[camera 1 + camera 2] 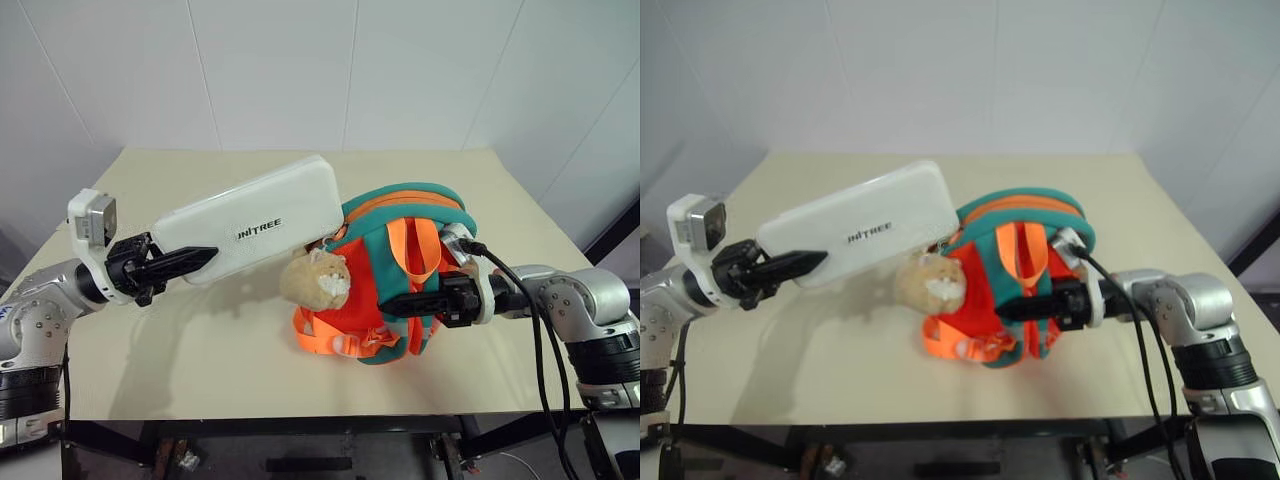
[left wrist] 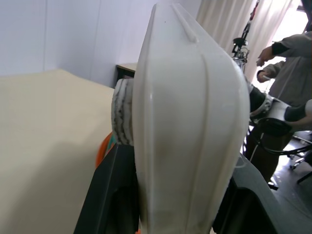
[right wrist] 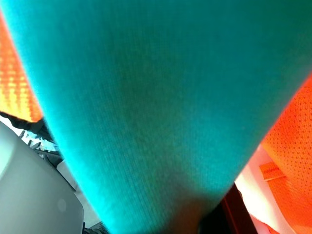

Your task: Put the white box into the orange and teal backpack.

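Observation:
The white box's far end is tilted up above the backpack's side opening. My left gripper should lower the box and make it level before pushing it in.
The white box, long and flat with dark lettering, hangs above the table, tilted up toward the right. My left gripper is shut on its lower left end, with a black finger on each side of the box. The box's far end reaches the top of the orange and teal backpack, which stands on the table with a tan plush toy at its front. My right gripper comes in from the right and is shut on a teal strap of the backpack.
The beige table carries the backpack near its middle, with bare surface to the left and behind. Black cables run along my right arm. A person stands beyond the table in the left wrist view.

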